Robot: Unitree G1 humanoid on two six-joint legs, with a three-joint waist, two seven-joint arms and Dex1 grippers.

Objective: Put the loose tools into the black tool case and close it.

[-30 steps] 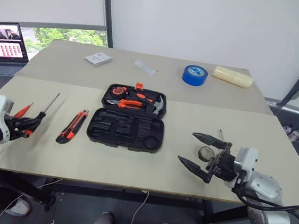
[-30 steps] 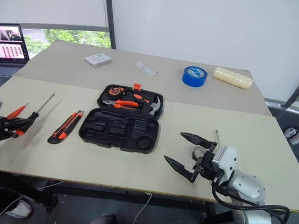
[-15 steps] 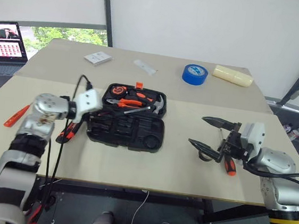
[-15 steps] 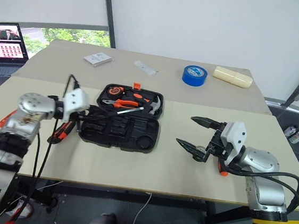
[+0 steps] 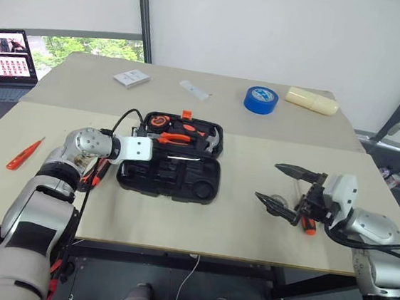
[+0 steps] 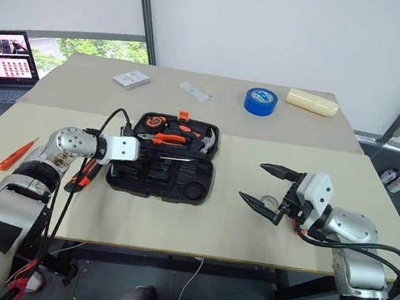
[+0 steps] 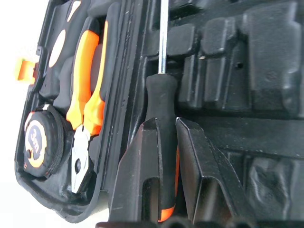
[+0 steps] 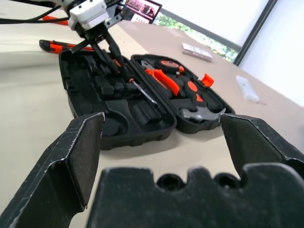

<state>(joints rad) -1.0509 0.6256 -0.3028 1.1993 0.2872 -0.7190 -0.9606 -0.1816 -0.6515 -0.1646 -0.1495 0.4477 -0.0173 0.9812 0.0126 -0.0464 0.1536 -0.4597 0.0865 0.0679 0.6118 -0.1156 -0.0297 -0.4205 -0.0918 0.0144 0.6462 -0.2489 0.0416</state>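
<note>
The held screwdriver's thin shaft (image 5: pixel 183 158) leaves space in the tray, so the other screwdriver (image 5: pixel 308 224) will fit in next to it, head to tail, when I lower it.
The black tool case (image 5: pixel 197 186) lies open mid-table, its lid holding orange-handled pliers, a hammer and a tape measure. My left gripper (image 7: pixel 161 137) is shut on the handle of a black-and-orange screwdriver (image 7: pixel 160 102), held low over the case's tray along the hinge side. A small red screwdriver (image 5: pixel 24 154) lies at the left of the table. The utility knife (image 6: pixel 83 173) lies left of the case, partly behind my left arm. My right gripper (image 5: pixel 268 181) stands open to the right of the case, above a small dark tape roll (image 5: pixel 278 200). Another black-and-orange screwdriver (image 5: pixel 309 224) lies beside it.
A blue tape roll (image 5: pixel 261 100) and a cream-coloured block (image 5: pixel 311 101) sit at the back right. A white card (image 5: pixel 131 78) and a small white strip (image 5: pixel 193 90) lie at the back. A laptop (image 5: pixel 6 58) stands at the far left.
My left arm swung from the table's left edge over to the case, carrying the black-and-orange screwdriver; the wrist rolled. The right gripper drifted slightly right, uncovering the screwdriver beside it.
</note>
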